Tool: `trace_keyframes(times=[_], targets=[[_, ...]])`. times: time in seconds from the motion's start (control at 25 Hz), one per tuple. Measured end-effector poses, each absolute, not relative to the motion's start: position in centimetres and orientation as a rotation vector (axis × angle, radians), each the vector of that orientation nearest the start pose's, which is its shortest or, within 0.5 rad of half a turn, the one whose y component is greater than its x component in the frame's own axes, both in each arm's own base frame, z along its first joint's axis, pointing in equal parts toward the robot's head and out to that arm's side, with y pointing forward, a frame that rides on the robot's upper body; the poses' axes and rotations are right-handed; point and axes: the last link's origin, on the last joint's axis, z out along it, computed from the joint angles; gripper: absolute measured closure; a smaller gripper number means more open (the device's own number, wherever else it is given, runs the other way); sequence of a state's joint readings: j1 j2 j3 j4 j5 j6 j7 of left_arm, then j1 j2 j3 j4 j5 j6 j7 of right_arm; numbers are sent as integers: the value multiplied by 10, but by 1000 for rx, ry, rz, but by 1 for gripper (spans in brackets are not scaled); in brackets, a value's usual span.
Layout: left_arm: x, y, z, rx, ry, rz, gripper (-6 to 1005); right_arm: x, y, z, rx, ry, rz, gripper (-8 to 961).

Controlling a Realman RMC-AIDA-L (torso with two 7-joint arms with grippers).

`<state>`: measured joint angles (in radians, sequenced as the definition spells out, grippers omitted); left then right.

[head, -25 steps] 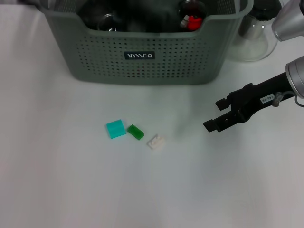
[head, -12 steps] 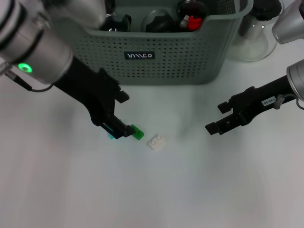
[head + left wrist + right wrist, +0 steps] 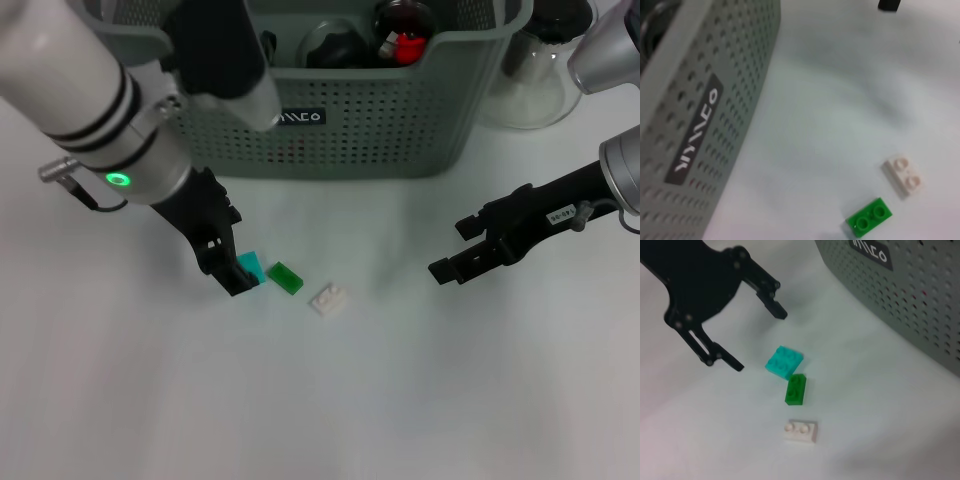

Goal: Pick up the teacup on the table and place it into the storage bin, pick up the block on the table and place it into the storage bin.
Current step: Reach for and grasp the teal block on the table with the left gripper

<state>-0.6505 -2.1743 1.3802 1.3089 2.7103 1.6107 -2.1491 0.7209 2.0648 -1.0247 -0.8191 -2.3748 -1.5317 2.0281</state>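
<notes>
My left gripper keeps going down, as its open fingers point at the teal block [image 3: 252,266] and are spread wider than it, until they are on either side of it [image 3: 784,362], and then closes.
Three small blocks lie in a row on the white table: a teal block [image 3: 251,266] [image 3: 784,361], a green block [image 3: 285,277] [image 3: 796,389] [image 3: 870,217] and a white block [image 3: 328,298] [image 3: 801,431] [image 3: 905,175]. My left gripper [image 3: 228,250] [image 3: 756,336] is open and empty. It hangs right beside the teal block, and one finger covers part of that block in the head view. My right gripper [image 3: 450,248] is open and empty farther right, pointing toward the blocks. The grey-green storage bin [image 3: 350,130] [image 3: 695,125] [image 3: 910,300] stands behind them. The teacup is out of view.
Dark objects and something red [image 3: 405,45] lie inside the bin. A clear glass teapot [image 3: 540,75] stands at the bin's right. My bulky left arm [image 3: 90,90] overlaps the bin's left front in the head view.
My left arm came into view and dropped to the blocks. In the last half second its gripper drew back slightly left, uncovering part of the teal block. The right gripper barely moved.
</notes>
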Motion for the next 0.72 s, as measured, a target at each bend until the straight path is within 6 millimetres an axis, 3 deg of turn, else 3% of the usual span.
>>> trace_keyframes(times=[0.4,0.72], targets=[[-173,341,-57,-2807,-338,813,153,218,361,-23,-2924,958,-114,9],[-178,344,-65,-2769,-346,830,155,218,361,-23,-2921,956,-111,9]])
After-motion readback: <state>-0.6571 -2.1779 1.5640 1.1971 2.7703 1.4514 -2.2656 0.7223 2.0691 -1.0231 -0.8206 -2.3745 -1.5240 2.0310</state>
